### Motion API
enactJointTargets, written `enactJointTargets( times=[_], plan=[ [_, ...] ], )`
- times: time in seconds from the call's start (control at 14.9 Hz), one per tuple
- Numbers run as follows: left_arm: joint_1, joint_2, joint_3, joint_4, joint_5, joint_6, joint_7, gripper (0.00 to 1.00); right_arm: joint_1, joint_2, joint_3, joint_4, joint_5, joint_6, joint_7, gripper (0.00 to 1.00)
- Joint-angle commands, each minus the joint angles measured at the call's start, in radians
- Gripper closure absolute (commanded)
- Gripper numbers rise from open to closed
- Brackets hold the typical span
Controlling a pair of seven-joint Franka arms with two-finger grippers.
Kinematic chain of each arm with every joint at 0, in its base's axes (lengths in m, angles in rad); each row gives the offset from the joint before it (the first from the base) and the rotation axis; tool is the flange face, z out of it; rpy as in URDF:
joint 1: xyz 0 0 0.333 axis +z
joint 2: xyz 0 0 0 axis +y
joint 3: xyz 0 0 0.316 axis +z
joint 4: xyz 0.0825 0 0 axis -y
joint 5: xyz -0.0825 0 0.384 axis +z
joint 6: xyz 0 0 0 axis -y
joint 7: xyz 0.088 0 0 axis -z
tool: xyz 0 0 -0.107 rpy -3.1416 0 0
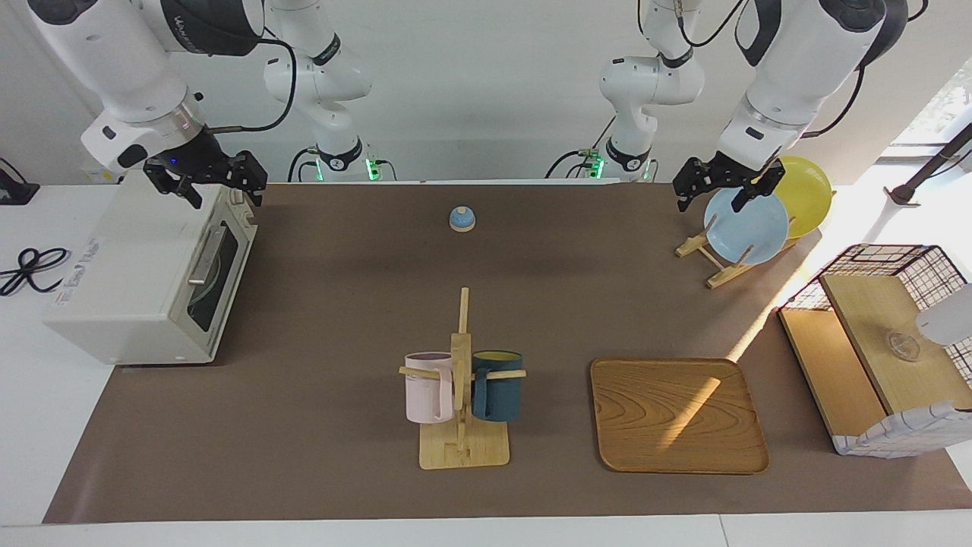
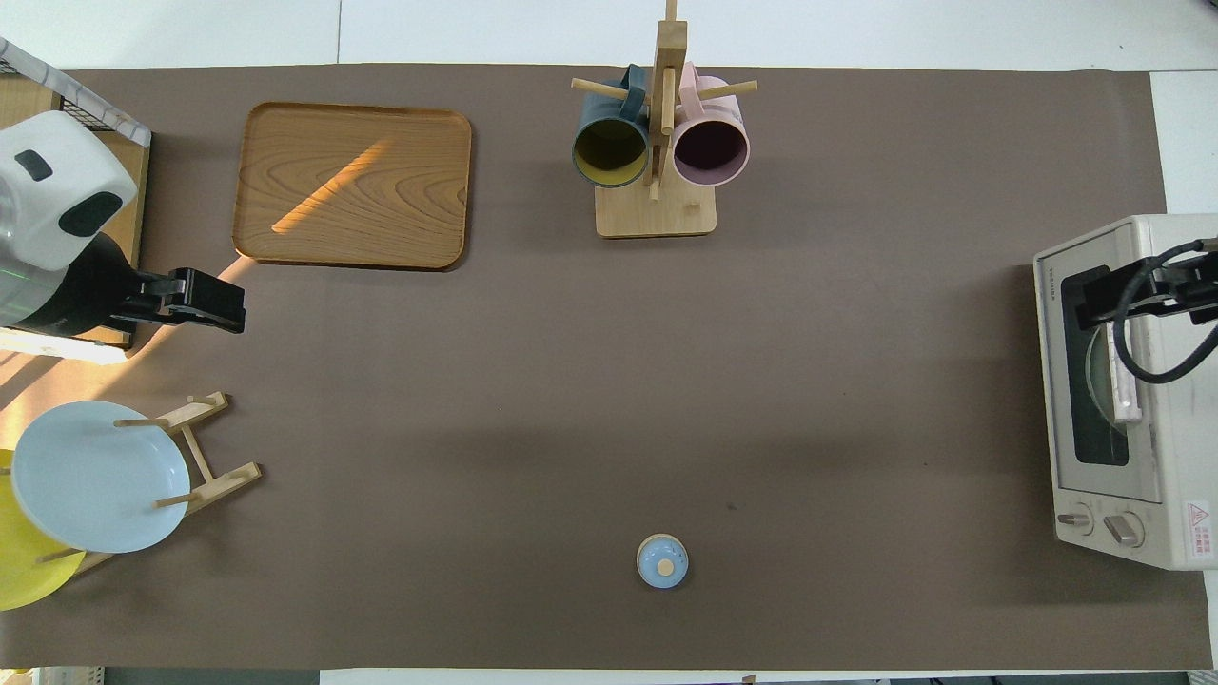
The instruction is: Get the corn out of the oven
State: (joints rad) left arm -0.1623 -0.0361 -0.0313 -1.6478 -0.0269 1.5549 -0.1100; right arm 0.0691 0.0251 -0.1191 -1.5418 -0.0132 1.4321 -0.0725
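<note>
The dark glass door (image 2: 1098,445) has a pale curved rim (image 2: 1090,375) showing behind it, so I should expect a plate under the corn when I open the white oven.
The white oven (image 1: 129,281) stands at the right arm's end of the table with its dark glass door shut; it also shows in the overhead view (image 2: 1175,447). Its metal bar handle (image 1: 205,254) lies across the door. The corn is hidden; no yellow cob shows in either view. My right gripper (image 1: 224,196) hangs open and empty over the oven's top edge by the door, and shows over the door in the overhead view (image 2: 1094,295). My left gripper (image 1: 711,202) is open and empty over the plate rack (image 1: 714,262).
A wooden mug rack (image 1: 461,395) with a pink and a dark blue mug stands mid-table. A wooden tray (image 1: 676,414) lies beside it. A wire basket with boards (image 1: 881,342) and blue and yellow plates (image 1: 748,228) are at the left arm's end. A small blue bell (image 1: 462,219) sits near the robots.
</note>
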Motion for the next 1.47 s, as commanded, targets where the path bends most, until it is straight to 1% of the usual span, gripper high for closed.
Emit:
enactJointTargets(
  times=[0.0,0.2,0.47,0.54,0.6,0.67,0.87,1.0,1.14,1.27,1.41],
  plan=[
    [0.01,-0.022,-0.002,-0.021,-0.011,0.001,0.009,0.0,-0.006,-0.002,-0.002,0.012,0.026,-0.013,0.013,0.0],
    [0.01,-0.022,-0.002,-0.021,-0.011,0.001,0.007,0.0,-0.002,-0.01,-0.001,0.008,0.021,-0.015,0.017,0.0],
    [0.01,-0.022,-0.002,-0.023,-0.011,0.001,0.007,0.0,-0.005,-0.024,-0.001,-0.029,0.021,0.005,0.007,0.0],
    [0.01,-0.022,-0.002,-0.023,-0.011,0.001,0.007,0.0,-0.008,-0.039,-0.001,-0.069,0.021,0.046,0.007,0.13],
    [0.01,-0.022,-0.002,-0.021,-0.011,0.001,0.007,0.0,-0.018,-0.06,-0.002,-0.113,0.021,0.072,0.007,0.62],
    [0.01,-0.022,-0.002,-0.023,-0.011,0.001,0.007,0.0,-0.023,-0.071,-0.002,-0.139,0.019,0.079,0.013,1.0],
    [0.01,-0.022,-0.002,-0.021,-0.011,0.001,0.007,0.0,-0.047,-0.111,-0.002,-0.242,0.013,0.198,-0.007,1.0],
    [0.01,-0.022,-0.002,-0.021,-0.011,-0.001,0.007,0.0,-0.054,-0.135,-0.004,-0.332,-0.002,0.292,-0.018,1.0],
    [0.01,-0.022,-0.002,-0.023,-0.011,0.001,0.007,0.0,-0.073,-0.149,-0.004,-0.438,-0.071,0.396,-0.023,1.0],
    [0.01,-0.022,-0.002,-0.021,-0.011,0.001,0.007,0.0,-0.089,-0.139,-0.004,-0.449,-0.125,0.406,-0.044,1.0],
    [0.01,-0.022,-0.002,-0.023,-0.011,0.001,0.007,0.0,-0.109,-0.131,-0.004,-0.455,-0.137,0.407,-0.041,1.0]
  ],
)
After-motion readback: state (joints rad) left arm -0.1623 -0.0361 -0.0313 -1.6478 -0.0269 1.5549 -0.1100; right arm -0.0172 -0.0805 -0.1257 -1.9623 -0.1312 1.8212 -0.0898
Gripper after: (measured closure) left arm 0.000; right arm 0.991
